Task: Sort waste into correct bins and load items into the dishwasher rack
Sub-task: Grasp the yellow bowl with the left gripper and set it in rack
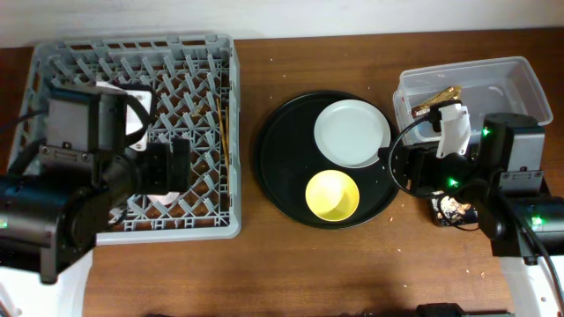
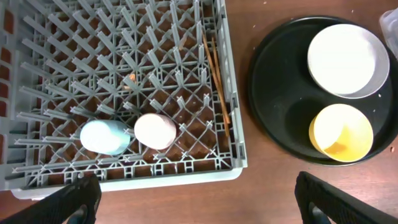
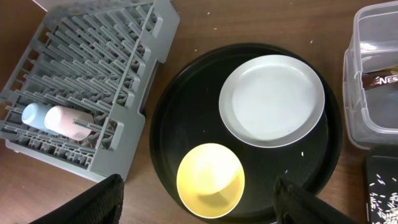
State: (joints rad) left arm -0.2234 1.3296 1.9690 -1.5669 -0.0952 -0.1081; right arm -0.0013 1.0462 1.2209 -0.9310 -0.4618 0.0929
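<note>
The yellow bowl (image 1: pixel 333 195) sits upright, its rack-side rim (image 1: pixel 308 192) clear of the white plate, so my left gripper continues to head there until its fingers straddle it.
The grey dishwasher rack (image 1: pixel 231 132) stands at the left. In the left wrist view (image 2: pixel 231 124) it holds a blue cup (image 2: pixel 104 137), a pink cup (image 2: pixel 155 130) and wooden chopsticks (image 2: pixel 216 74) along its right side. A white plate (image 1: pixel 352 132) and a yellow bowl (image 1: pixel 332 195) sit on a round black tray (image 1: pixel 278 167). The clear tub (image 1: pixel 520 75) holds a golden-brown wrapper (image 1: pixel 438 101). My left gripper (image 2: pixel 199 205) is open and empty over the rack's near edge. My right gripper (image 3: pixel 202 205) is open and empty above the yellow bowl (image 3: pixel 209 180). No tissue shows.
A shallow black tray (image 3: pixel 382 186) with small pale crumbs lies below the clear tub (image 3: pixel 373 112) at the right, partly under my right arm (image 1: pixel 493 167). Bare brown table runs between the rack and the round tray. Small crumbs dot the round tray (image 3: pixel 168 112).
</note>
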